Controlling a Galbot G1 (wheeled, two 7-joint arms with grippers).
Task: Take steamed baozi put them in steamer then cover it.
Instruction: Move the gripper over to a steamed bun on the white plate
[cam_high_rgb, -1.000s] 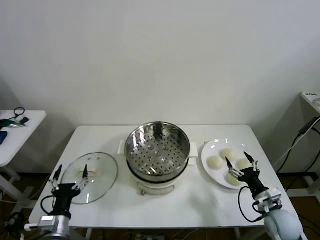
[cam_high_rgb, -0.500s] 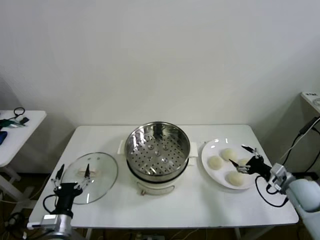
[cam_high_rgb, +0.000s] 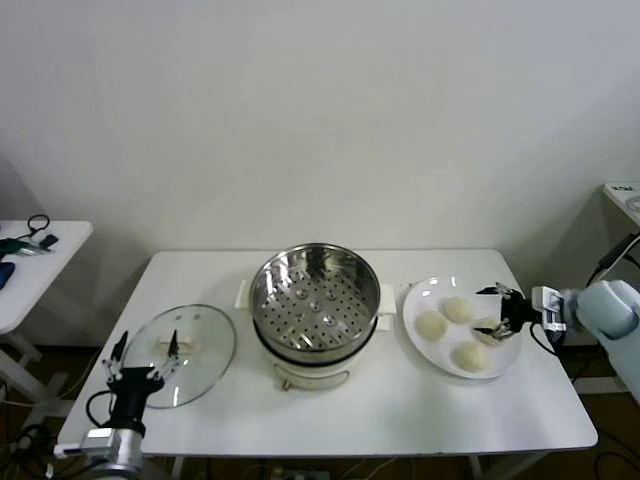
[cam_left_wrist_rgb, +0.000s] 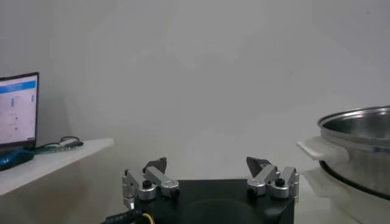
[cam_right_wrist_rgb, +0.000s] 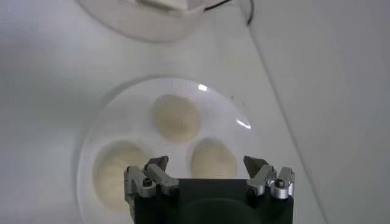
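Note:
My gripper will lift the back baozi (cam_high_rgb: 458, 309) free on its own while its neighbours stay in place, because a narrow part of the plate (cam_high_rgb: 445, 317) shows between the baozi.
Several cream-white baozi lie on a white plate (cam_high_rgb: 440, 291) at the right; one (cam_high_rgb: 457, 309) lies at the back, one (cam_high_rgb: 431, 325) on the left, one (cam_high_rgb: 471, 356) in front. My right gripper (cam_high_rgb: 490, 310) is open, reaching in from the right over the plate's right side, above a baozi (cam_right_wrist_rgb: 213, 158) that sits between its fingers (cam_right_wrist_rgb: 205, 163). The steel steamer (cam_high_rgb: 315, 300) stands mid-table, uncovered, its perforated tray bare. The glass cover (cam_high_rgb: 185, 345) lies flat on the left. My left gripper (cam_high_rgb: 141, 352) is open and empty at the cover's front edge.
A side table (cam_high_rgb: 30, 265) with small items stands at far left. The steamer's rim and handle (cam_left_wrist_rgb: 356, 131) show in the left wrist view beside the left gripper (cam_left_wrist_rgb: 206, 163). The table's right edge lies just past the plate (cam_right_wrist_rgb: 122, 103).
My right arm has swung from the table's front edge round to the right side, and its gripper now reaches over the plate from the right. The left gripper has stayed near the cover.

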